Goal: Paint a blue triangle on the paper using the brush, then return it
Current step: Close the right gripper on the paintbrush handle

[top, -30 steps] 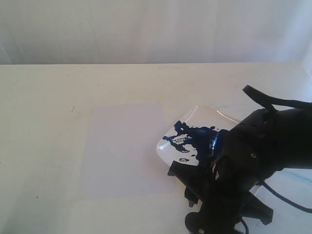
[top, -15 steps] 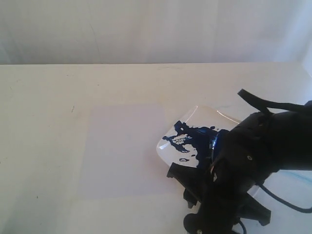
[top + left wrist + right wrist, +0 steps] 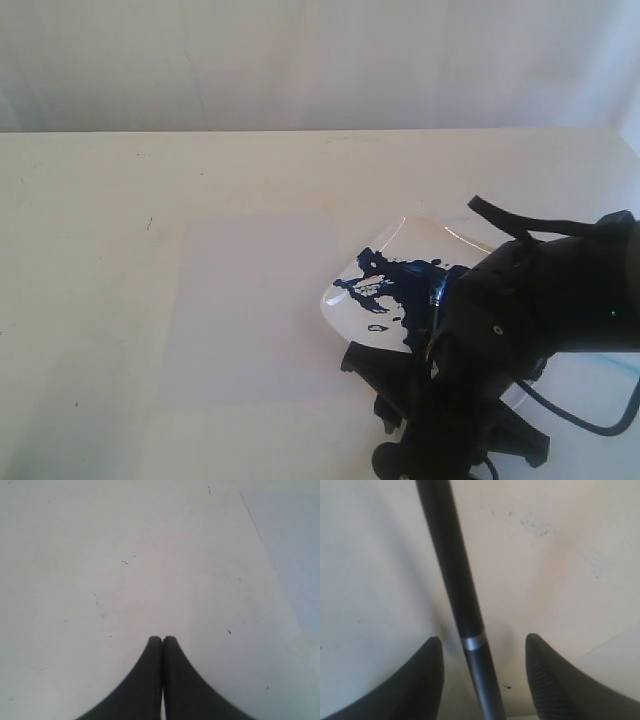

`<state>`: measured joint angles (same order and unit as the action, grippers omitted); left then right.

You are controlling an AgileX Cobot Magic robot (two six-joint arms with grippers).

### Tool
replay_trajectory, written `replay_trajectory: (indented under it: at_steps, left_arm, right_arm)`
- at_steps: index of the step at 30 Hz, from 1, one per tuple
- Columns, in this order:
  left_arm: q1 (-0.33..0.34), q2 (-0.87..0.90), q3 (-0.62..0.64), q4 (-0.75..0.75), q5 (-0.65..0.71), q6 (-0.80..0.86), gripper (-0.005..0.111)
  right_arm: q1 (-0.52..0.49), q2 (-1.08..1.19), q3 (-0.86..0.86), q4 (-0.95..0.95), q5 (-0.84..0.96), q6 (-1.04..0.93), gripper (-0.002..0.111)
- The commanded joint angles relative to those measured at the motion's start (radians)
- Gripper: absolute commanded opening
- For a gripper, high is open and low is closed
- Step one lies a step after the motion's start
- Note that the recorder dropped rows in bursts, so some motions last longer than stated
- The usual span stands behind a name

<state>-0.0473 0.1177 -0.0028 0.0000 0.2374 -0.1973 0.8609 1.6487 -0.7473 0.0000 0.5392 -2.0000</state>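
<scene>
The dark blue paint (image 3: 412,285) is wet and shiny, so the brush (image 3: 461,587) will leave a solid stroke on the paper when I dip it and drag it.
The black brush (image 3: 455,580) with a silver band (image 3: 474,642) lies on the cream tabletop, passing between the fingers of my right gripper (image 3: 484,638). That gripper is open, and both fingers stand clear of the handle. In the exterior view my right arm (image 3: 500,330) hides the brush. The pale paper (image 3: 255,310) lies flat, left of the arm, and looks plain. The blue triangle is out of view. My left gripper (image 3: 162,638) is shut and empty over bare table, beside the paper's edge (image 3: 290,555).
A clear plate (image 3: 345,300) with a large dark blue paint blotch (image 3: 395,280) sits just right of the paper, partly under my right arm. A black cable (image 3: 560,405) loops off the arm. The table's far edge meets a white backdrop.
My right arm has shifted slightly to the left and lower over the plate's near side. Its gripper has stayed open. Paper and plate have not moved.
</scene>
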Motion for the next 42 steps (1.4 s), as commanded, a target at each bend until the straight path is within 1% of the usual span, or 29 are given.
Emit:
replay_trajectory:
  at_steps: [1, 5, 10, 13, 24, 29, 42]
  left_arm:
    - [-0.008, 0.001, 0.003, 0.0, -0.002, -0.005, 0.0]
    - [-0.008, 0.001, 0.003, 0.0, -0.002, -0.005, 0.0]
    - [-0.008, 0.001, 0.003, 0.0, -0.002, -0.005, 0.0]
    - [-0.008, 0.001, 0.003, 0.0, -0.002, -0.005, 0.0]
    - [-0.008, 0.001, 0.003, 0.0, -0.002, -0.005, 0.0]
    - [-0.008, 0.001, 0.003, 0.0, -0.002, -0.005, 0.0]
    - [-0.008, 0.001, 0.003, 0.0, -0.002, -0.005, 0.0]
  right_arm:
    - [0.004, -0.001, 0.003, 0.006, 0.001, -0.011, 0.047]
    - [0.004, -0.001, 0.003, 0.006, 0.001, -0.011, 0.044]
    - [0.004, -0.001, 0.003, 0.007, 0.001, -0.011, 0.033]
    - [0.004, -0.001, 0.003, 0.007, 0.001, -0.011, 0.03]
    - [0.004, -0.001, 0.003, 0.007, 0.001, -0.011, 0.028]
    - [0.004, -0.001, 0.003, 0.007, 0.001, -0.011, 0.023]
    - [0.005, -0.001, 0.003, 0.007, -0.01, -0.011, 0.023]
